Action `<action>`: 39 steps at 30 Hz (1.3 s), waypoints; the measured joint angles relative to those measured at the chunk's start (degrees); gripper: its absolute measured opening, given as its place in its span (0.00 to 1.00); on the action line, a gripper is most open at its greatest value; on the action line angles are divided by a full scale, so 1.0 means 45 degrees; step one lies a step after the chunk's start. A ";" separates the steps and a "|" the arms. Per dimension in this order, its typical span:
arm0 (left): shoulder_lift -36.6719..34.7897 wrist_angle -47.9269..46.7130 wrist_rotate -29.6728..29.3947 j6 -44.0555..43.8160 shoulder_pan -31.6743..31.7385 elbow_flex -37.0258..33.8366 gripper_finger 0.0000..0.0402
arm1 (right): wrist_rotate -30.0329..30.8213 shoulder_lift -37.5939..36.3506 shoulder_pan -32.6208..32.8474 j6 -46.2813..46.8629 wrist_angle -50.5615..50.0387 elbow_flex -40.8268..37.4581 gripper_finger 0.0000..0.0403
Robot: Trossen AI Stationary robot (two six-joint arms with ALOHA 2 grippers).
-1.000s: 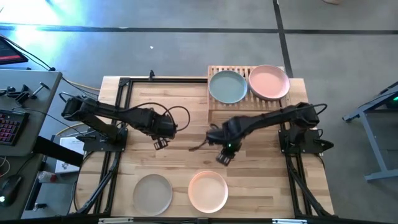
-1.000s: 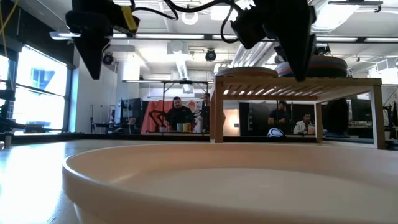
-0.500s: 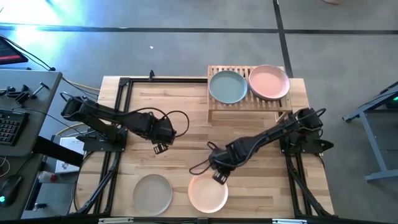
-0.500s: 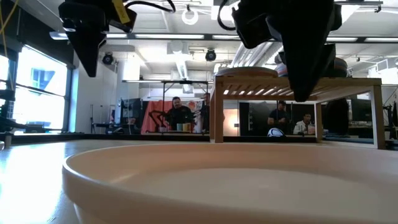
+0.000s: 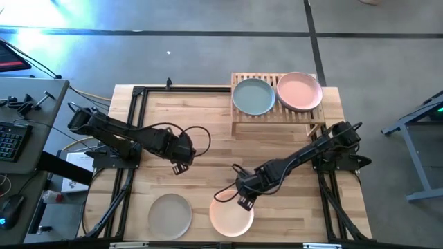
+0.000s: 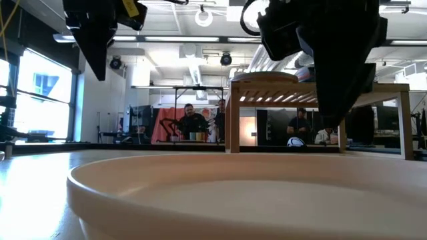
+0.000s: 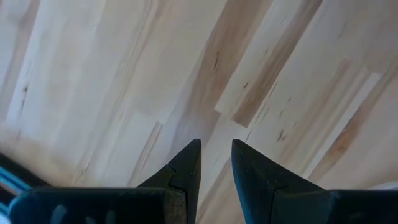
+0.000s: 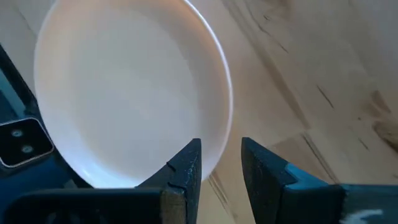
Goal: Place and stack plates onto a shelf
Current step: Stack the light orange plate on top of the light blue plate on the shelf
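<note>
I should continue to lower my right gripper until its fingers straddle the plate's side (image 8: 217, 155) and then close them, because the peach plate's far rim (image 8: 227, 126) is in line with the gap between its open fingers.
A peach plate (image 5: 232, 217) lies flat near the table's near edge, and it fills the foreground of the low view (image 6: 247, 193). My right gripper (image 5: 242, 202) hovers open over its far rim (image 8: 225, 106), fingers pointing down, one on either side of the rim line and touching nothing (image 6: 331, 123). A beige-grey plate (image 5: 170, 214) lies to the left of the peach one. The slatted shelf (image 5: 277, 114) at the far right carries a pale grey-blue plate (image 5: 253, 97) and a pink plate (image 5: 300, 91). My left gripper (image 5: 180, 168) hangs narrowly open over bare wood (image 7: 216, 149).
Black frame rails (image 5: 131, 124) run along the table's left and right sides by the arm bases. A loose cable (image 5: 225, 185) trails from the right arm over the middle of the table. Bare wood (image 5: 208, 131) lies between the shelf and the two near plates.
My right gripper has swung from the middle of the table toward the near edge and has come down, ending over the peach plate's far rim. The plates have stayed where they were.
</note>
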 joint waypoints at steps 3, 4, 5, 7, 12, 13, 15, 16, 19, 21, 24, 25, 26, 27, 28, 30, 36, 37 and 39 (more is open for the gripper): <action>0.0000 0.0355 0.0000 -0.0019 -0.0014 0.0000 0.19 | 0.0094 0.0000 0.0001 -0.0216 0.0579 -0.0278 0.23; 0.0000 0.0415 0.0000 -0.0032 -0.0014 0.0000 0.19 | 0.0096 0.0000 0.0001 -0.0324 0.0824 -0.0390 0.23; 0.0000 0.0427 0.0000 -0.0074 -0.0014 0.0000 0.19 | 0.0099 0.0000 0.0001 -0.0457 0.1042 -0.0487 0.23; 0.0000 0.0418 0.0000 -0.0131 -0.0014 -0.0004 0.19 | 0.0119 0.0000 0.0001 -0.0499 0.1232 -0.0641 0.23; 0.0000 0.0417 0.0000 -0.0135 -0.0014 -0.0004 0.19 | 0.0208 0.0270 0.0001 -0.0750 0.1429 -0.0705 0.23; 0.0000 0.0425 0.0000 -0.0132 -0.0014 -0.0003 0.19 | 0.0204 0.0392 0.0001 -0.0867 0.1598 -0.0705 0.23; 0.0000 0.0434 0.0000 -0.0131 -0.0014 -0.0001 0.19 | 0.0132 0.0596 -0.0004 -0.1087 0.1614 -0.0705 0.23; 0.0000 0.0434 0.0000 -0.0135 -0.0014 -0.0002 0.19 | 0.0099 0.0654 -0.0004 -0.1100 0.1608 -0.0705 0.23; 0.0000 0.0437 0.0012 -0.0131 -0.0009 0.0000 0.19 | 0.0094 0.0747 -0.0029 -0.1102 0.1646 -0.0705 0.23; 0.0000 0.0442 0.0015 -0.0131 -0.0009 0.0000 0.19 | 0.0090 0.0852 -0.0029 -0.1098 0.1837 -0.0695 0.23; 0.0000 0.0444 0.0019 -0.0131 -0.0009 -0.0003 0.19 | -0.0028 0.1067 -0.0032 -0.1104 0.1956 -0.0695 0.23; 0.0000 0.0458 0.0019 -0.0131 -0.0009 0.0000 0.19 | -0.0042 0.1140 -0.0033 -0.1091 0.1959 -0.0695 0.23; 0.0000 0.0462 0.0019 -0.0135 -0.0009 0.0000 0.19 | -0.0049 0.1202 -0.0033 -0.1083 0.1937 -0.0695 0.23; 0.0000 0.0467 0.0019 -0.0135 -0.0009 -0.0001 0.19 | -0.0122 0.1259 -0.0033 -0.1087 0.1932 -0.0695 0.23; 0.0000 0.0480 0.0024 -0.0135 -0.0009 -0.0005 0.19 | -0.0195 0.1322 -0.0033 -0.1092 0.1918 -0.0695 0.23; 0.0000 0.0485 0.0024 -0.0131 -0.0009 0.0000 0.19 | -0.0221 0.1378 -0.0032 -0.1061 0.1758 -0.0695 0.23; 0.0000 0.0780 0.0029 -0.0128 -0.0009 0.0000 0.19 | -0.0289 0.1379 -0.0033 -0.0859 0.1667 -0.0652 0.09; 0.0000 0.0859 0.0031 -0.0129 -0.0009 -0.0003 0.19 | -0.0360 0.1379 -0.0033 -0.0863 0.1673 -0.0643 0.05; 0.0000 0.1074 0.0039 -0.0126 -0.0009 0.0000 0.19 | -0.0434 0.1379 -0.0038 -0.0838 0.1667 -0.0642 0.02</action>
